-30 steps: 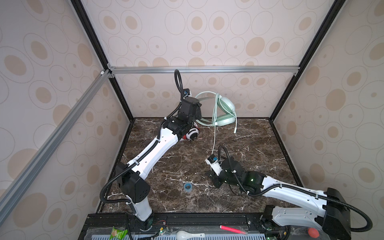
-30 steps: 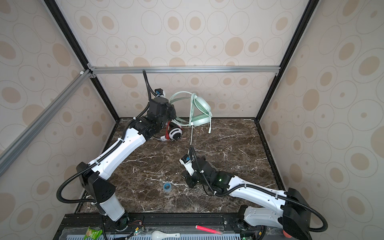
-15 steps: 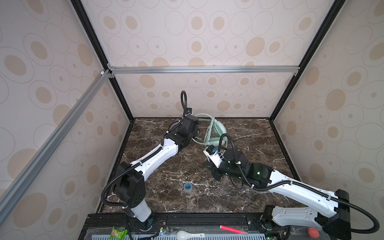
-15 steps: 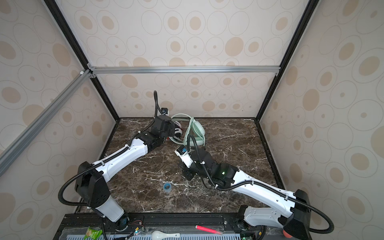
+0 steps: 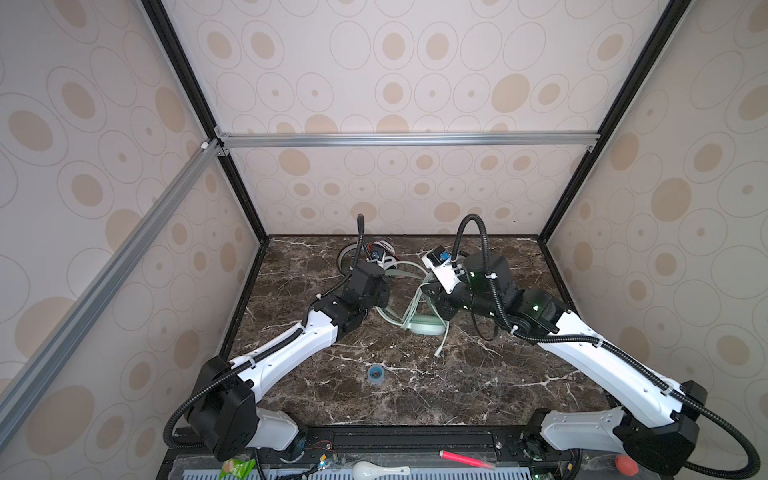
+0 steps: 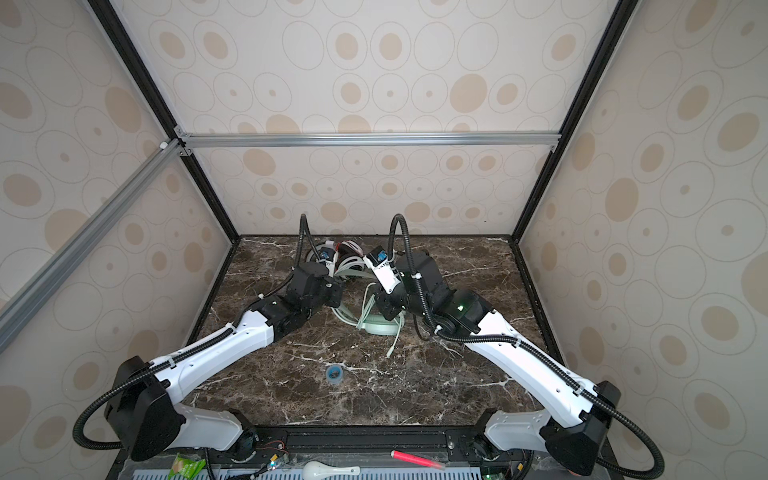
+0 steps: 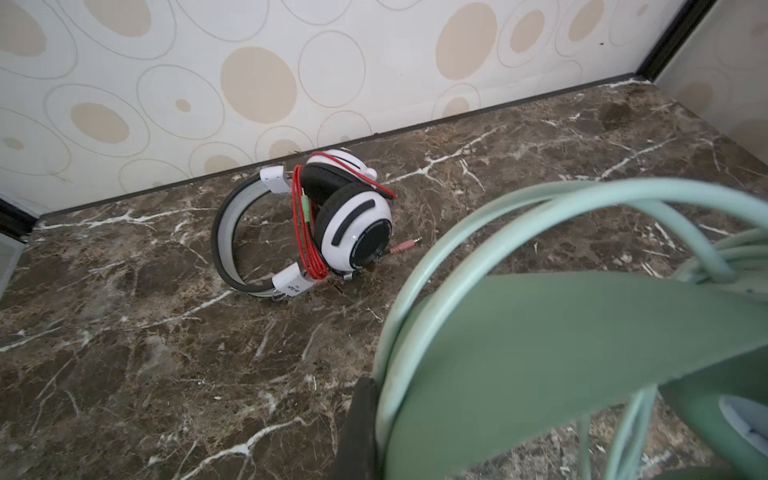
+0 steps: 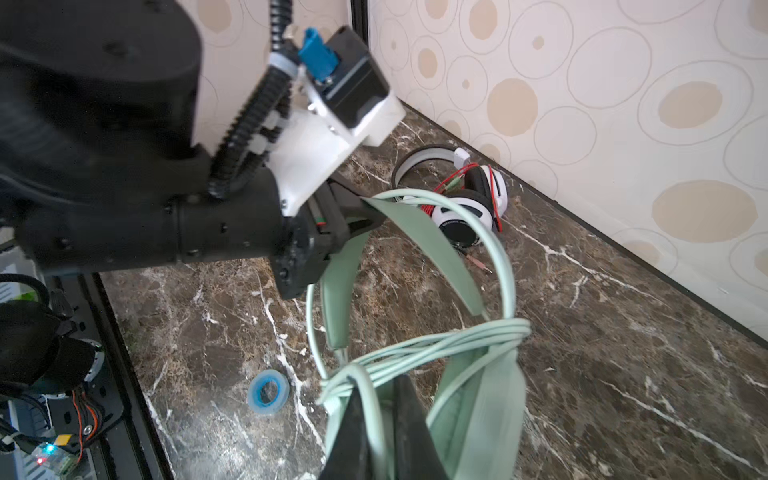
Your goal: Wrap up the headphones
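My right gripper is pulling on the cord looped [image 5: 414,307] around both headband arms, its loose end short, and should keep pulling it snug, then let go beside the ear cups.
The mint-green headphones [image 5: 420,322] hang low over the back middle of the table, their pale cord [image 8: 453,338] looped several times across the headband arms. My left gripper [image 8: 360,217] is shut on the mint headband [image 7: 540,353]. My right gripper [image 8: 377,399] is shut on a strand of that cord beside the ear cups. In both top views the two grippers [image 5: 384,291] [image 5: 432,299] face each other across this pair. The cord's loose end [image 5: 439,352] dangles above the marble. The white-and-black headphones [image 7: 353,220], wound with a red cord, lie by the back wall [image 6: 351,249].
A small blue tape ring [image 5: 376,372] lies on the marble table [image 5: 478,386] in front of the arms, also in the right wrist view [image 8: 269,392]. Patterned walls close in the back and both sides. A pink plug [image 7: 405,245] sticks out beside the white pair.
The left arm has lowered the mint headphones from high at the back wall down toward the table. The right arm has risen and moved a little back, close to them, still gripping the cord.
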